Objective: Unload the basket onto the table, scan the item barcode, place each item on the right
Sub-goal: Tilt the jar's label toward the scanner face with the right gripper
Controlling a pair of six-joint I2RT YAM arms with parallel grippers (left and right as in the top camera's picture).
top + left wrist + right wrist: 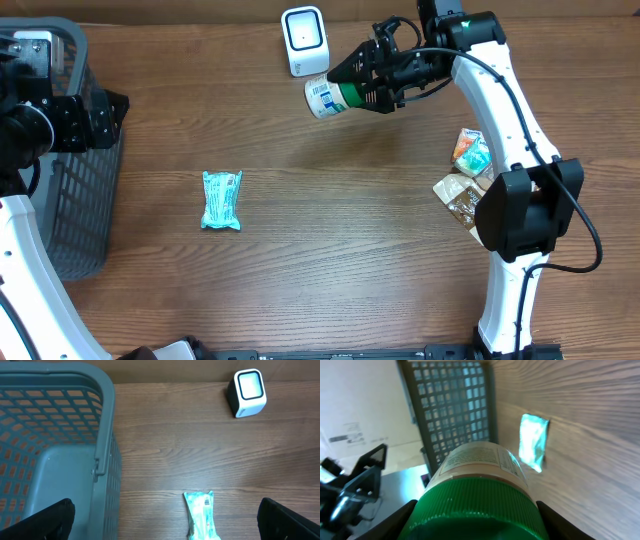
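The white jar is pointing toward the basket, clear of the scanner's window. Next, my right gripper turns the jar toward the back wall and over the scanner's window.
My right gripper is shut on the green cap of a white jar, holding it sideways above the table just below the white barcode scanner. In the right wrist view the jar fills the lower frame, its ribbed cap pinched between both fingers. My left gripper hangs open over the basket's right rim, with nothing between its fingers. The scanner also shows in the left wrist view, top right.
A grey mesh basket stands at the left edge. A teal packet lies on the wood left of centre. Several snack packets lie beside the right arm's elbow and forearm.
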